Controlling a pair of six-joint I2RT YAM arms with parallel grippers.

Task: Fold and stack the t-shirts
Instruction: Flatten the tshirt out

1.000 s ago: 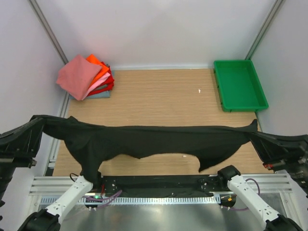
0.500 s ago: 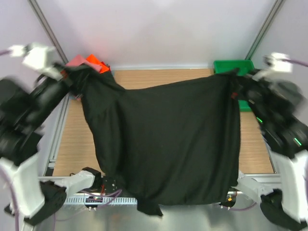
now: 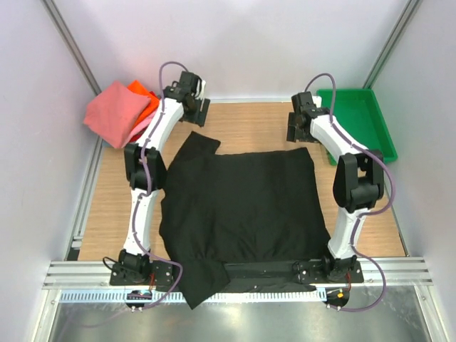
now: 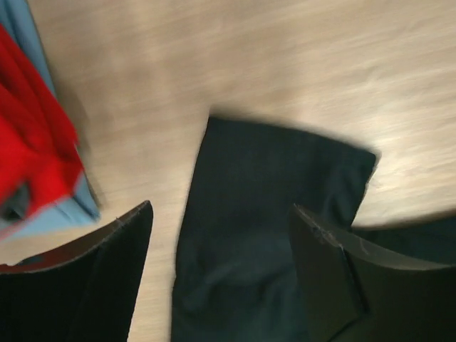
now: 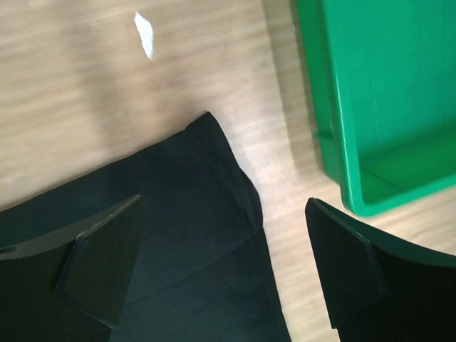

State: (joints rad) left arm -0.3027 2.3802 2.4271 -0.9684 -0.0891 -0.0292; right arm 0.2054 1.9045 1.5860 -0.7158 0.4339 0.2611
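Note:
The black t-shirt's near sleeve [image 3: 203,280] is hanging over the front rail. Both my grippers should press their open fingers down on its far side [image 3: 214,152] and slide the t-shirt farther onto the wood before they fold it.
The black t-shirt [image 3: 239,210] lies spread flat on the wooden table, its near sleeve hanging over the front rail. My left gripper [image 3: 193,112] hovers open just above the shirt's far left sleeve [image 4: 263,214], with nothing between its fingers [image 4: 107,278]. My right gripper [image 3: 298,131] is open over the shirt's far right corner [image 5: 192,206] and holds nothing either. The folded t-shirts [image 3: 127,112], salmon-pink on top of orange, red and pale ones, are stacked in the far left corner; their red and blue edges [image 4: 35,164] show in the left wrist view.
A green plastic tray [image 3: 356,128] sits at the far right, its rim [image 5: 335,114] close beside my right gripper. A small white scrap [image 5: 144,33] lies on the wood beyond the shirt's corner. Grey walls close in on three sides.
The black shirt, stretched between both shut grippers a second ago, was swung out over the table and laid flat. Both grippers have opened and let go of it.

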